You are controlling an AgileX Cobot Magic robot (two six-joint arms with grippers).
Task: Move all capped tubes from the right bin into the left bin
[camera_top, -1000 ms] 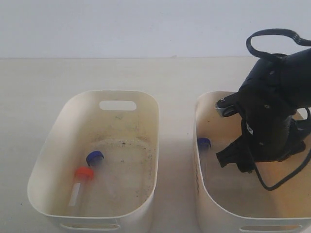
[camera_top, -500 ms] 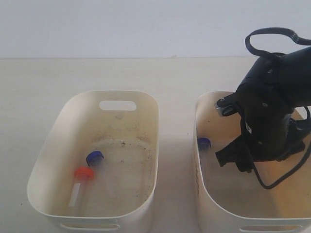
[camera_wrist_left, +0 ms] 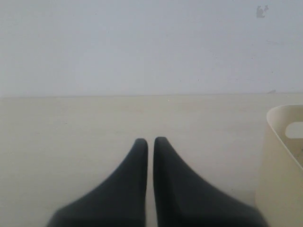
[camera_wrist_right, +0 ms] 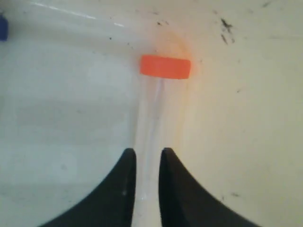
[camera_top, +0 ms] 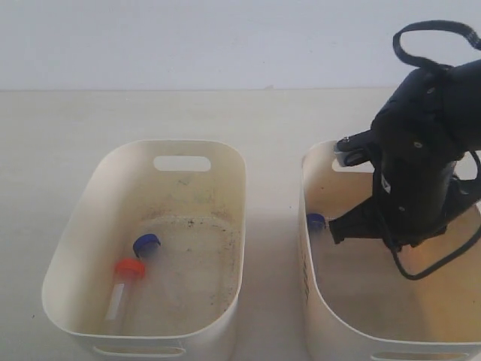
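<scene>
I should open my right gripper's nearly closed fingers, line them up again and move lower around the tube's lower part (camera_wrist_right: 147,168) before I lift, because they are above the orange-capped tube's clear body (camera_wrist_right: 160,118).
In the right wrist view my right gripper (camera_wrist_right: 147,153) is nearly closed above the clear body of an orange-capped tube (camera_wrist_right: 165,66) lying on the yellowish floor of the right bin (camera_top: 304,188). A blue cap (camera_wrist_right: 3,27) shows at the frame's edge. The exterior view shows this gripper (camera_top: 337,230) low inside the right bin, beside a blue-capped tube (camera_top: 316,222) at the bin's left wall. The left bin (camera_top: 242,218) holds a blue-capped tube (camera_top: 146,244) and an orange-capped tube (camera_top: 128,271). My left gripper (camera_wrist_left: 150,142) is shut and empty over the bare table.
Both bins stand side by side on a pale table with a narrow gap between them. The right arm's black cable (camera_top: 428,34) loops above it. In the left wrist view, a corner of a cream bin (camera_wrist_left: 279,156) shows at the edge.
The right jaws have not gripped the orange-capped tube. The right arm has lifted slightly and shifted a little to the right. The tubes in the left bin have not moved.
</scene>
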